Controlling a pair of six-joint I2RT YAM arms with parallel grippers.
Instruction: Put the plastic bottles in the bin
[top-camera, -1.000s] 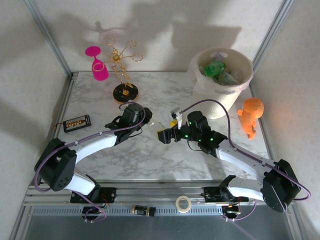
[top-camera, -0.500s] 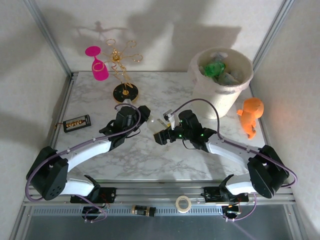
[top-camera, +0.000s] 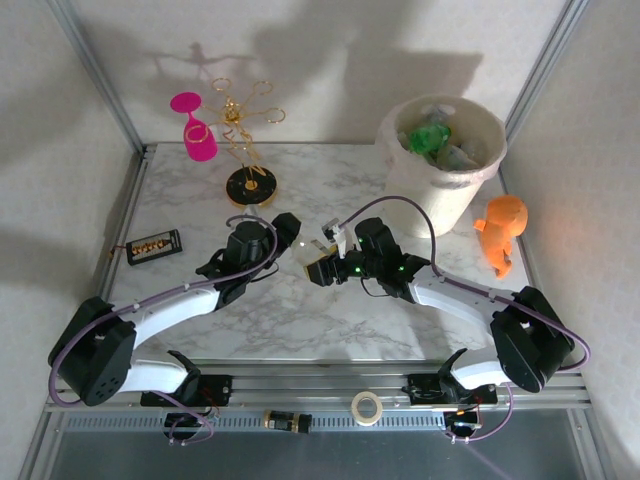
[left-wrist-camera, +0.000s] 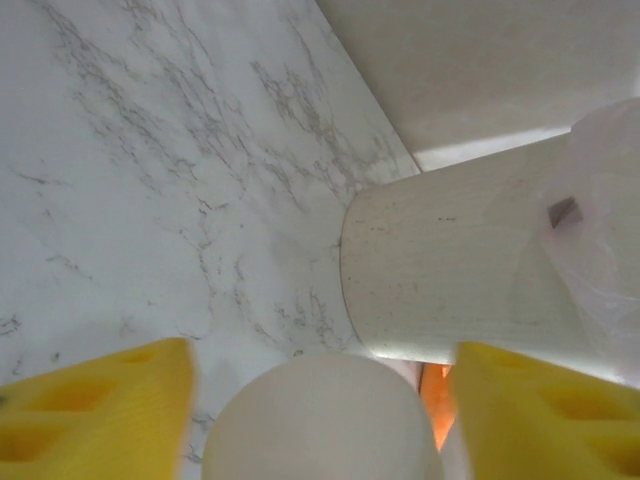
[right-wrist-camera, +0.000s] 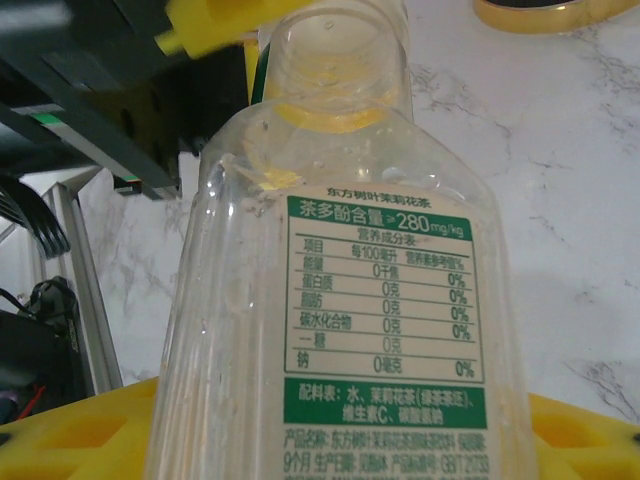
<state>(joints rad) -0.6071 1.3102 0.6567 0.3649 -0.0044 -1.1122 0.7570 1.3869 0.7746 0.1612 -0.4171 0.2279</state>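
Observation:
With the white cap (left-wrist-camera: 322, 420) inside my left gripper's open fingers, my left gripper should back clear before my right gripper carries the bottle to the bin (top-camera: 445, 145).
A clear plastic bottle (right-wrist-camera: 340, 300) with a green-and-white label hangs just above the marble table between my two grippers (top-camera: 304, 250). My right gripper (right-wrist-camera: 340, 445) is shut on its body, one yellow pad (right-wrist-camera: 80, 430) on each side. The bottle's white cap (left-wrist-camera: 320, 420) sits between the fingers of my left gripper (left-wrist-camera: 320, 410), which stands open with a gap on both sides of the cap. In the top view the left gripper (top-camera: 292, 238) and right gripper (top-camera: 318, 264) meet at mid-table. The bin (top-camera: 440, 165) stands at the back right with several bottles inside, one of them green (top-camera: 428, 137).
An orange figure (top-camera: 503, 232) stands right of the bin. At the back left are a pink wine glass (top-camera: 195, 130) and a gold wire stand (top-camera: 248, 150). A small black box (top-camera: 153, 245) lies at the left edge. A tape roll (top-camera: 367, 407) rests on the front rail.
The right gripper moved left to the bottle and closed on its body. The left gripper, shut on the cap before, has opened. Both arms have shifted a little left at mid-table.

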